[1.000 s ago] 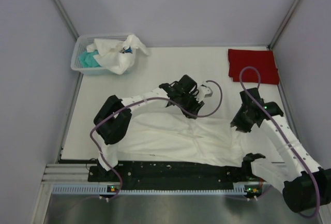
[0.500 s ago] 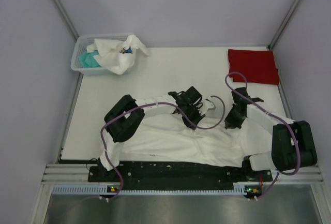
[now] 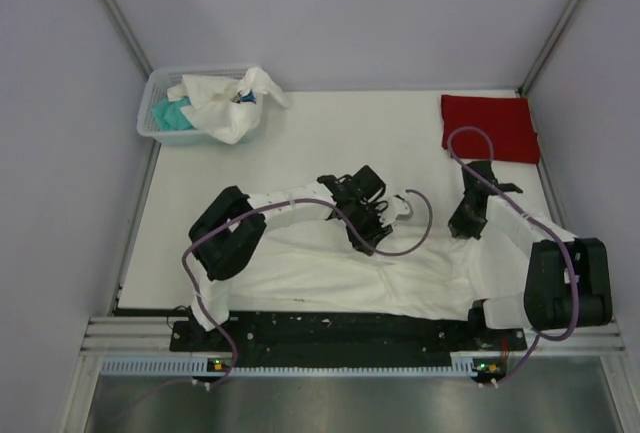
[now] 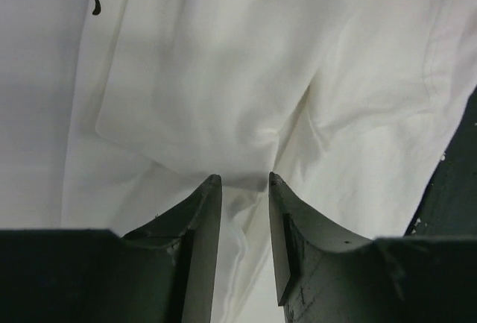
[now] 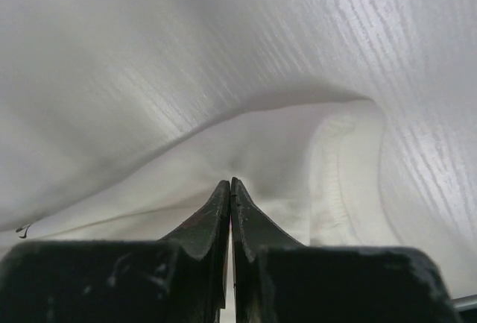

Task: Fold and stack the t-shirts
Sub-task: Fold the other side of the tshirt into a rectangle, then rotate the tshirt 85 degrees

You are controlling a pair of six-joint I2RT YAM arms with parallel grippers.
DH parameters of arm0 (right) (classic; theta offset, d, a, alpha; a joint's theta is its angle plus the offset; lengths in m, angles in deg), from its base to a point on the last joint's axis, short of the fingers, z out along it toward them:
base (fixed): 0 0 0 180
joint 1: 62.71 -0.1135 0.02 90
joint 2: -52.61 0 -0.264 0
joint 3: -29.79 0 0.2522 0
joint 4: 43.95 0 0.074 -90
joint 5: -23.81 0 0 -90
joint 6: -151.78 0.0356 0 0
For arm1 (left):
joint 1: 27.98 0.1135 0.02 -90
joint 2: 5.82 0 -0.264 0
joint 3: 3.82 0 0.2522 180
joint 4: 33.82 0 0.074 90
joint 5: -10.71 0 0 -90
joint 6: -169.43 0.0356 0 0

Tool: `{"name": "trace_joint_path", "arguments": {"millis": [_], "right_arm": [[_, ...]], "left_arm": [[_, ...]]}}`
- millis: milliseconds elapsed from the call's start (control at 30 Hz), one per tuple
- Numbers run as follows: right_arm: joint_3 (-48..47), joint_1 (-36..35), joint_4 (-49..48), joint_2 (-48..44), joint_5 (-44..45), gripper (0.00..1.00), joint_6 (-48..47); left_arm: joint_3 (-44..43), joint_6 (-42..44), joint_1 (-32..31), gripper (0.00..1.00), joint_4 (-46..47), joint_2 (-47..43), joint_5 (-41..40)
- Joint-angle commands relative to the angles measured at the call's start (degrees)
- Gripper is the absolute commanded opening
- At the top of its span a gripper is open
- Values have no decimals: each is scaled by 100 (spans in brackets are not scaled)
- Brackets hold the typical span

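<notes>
The white t-shirt is lying crosswise along the near side (image 3: 312, 285), so the robot's right gripper needs to swing the t-shirt's end toward the far side (image 3: 357, 118) before the robot folds it.
A large white t-shirt (image 3: 320, 268) lies spread and creased along the near side of the table. My left gripper (image 3: 368, 225) hovers low over its far edge near the middle. In the left wrist view the gripper (image 4: 244, 181) is open by a narrow gap, with a fold of the white t-shirt (image 4: 223, 99) just past its tips. My right gripper (image 3: 466, 225) is at the shirt's right part. In the right wrist view it (image 5: 230, 183) is shut, with the white cloth (image 5: 283, 151) drawn in at its tips. A plain red t-shirt (image 3: 488, 125) lies folded at the far right.
A small white plastic basket (image 3: 152, 113) at the far left corner holds crumpled white cloth (image 3: 225, 98) and teal cloth (image 3: 170, 115). Grey walls close in the table (image 3: 330, 133) on both sides. Purple cables loop over both arms.
My left gripper has come nearer and lower onto the white shirt's far edge. My right arm has folded back on itself, and its gripper has moved a little right and farther back.
</notes>
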Motion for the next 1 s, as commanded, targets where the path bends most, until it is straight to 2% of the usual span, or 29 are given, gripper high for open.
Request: {"name": "trace_joint_path", "arguments": {"millis": [0,100,167,367,533,733,867,967], "right_arm": [[-369,47,308,-550,553,0,-413],[-264,56,458,-665,809,0,-291],[-167,126,528,-551,608,0,-142],[176,266,371,-340,475,0,123],[-157,381,107,388,431,0,35],[-1131,232,-333,1732,168,0,-106],[-2527,-154,-342,2936,-95,0,-228],[-4004,-576,-228,3833,-202,0,-316]], "left_arm": [[-403,458,52,37,-480,-780,497],[-465,555,210,37,-682,-982,437],[-456,581,455,35,-884,-1070,340],[342,730,2010,27,-1114,-1465,7],[1440,1178,3092,24,-859,-1931,-810],[2768,1618,4296,24,-482,-2757,-1495],[3629,1890,4867,24,64,-3083,-2393],[3876,2127,5194,24,-225,-3372,-2061]]}}
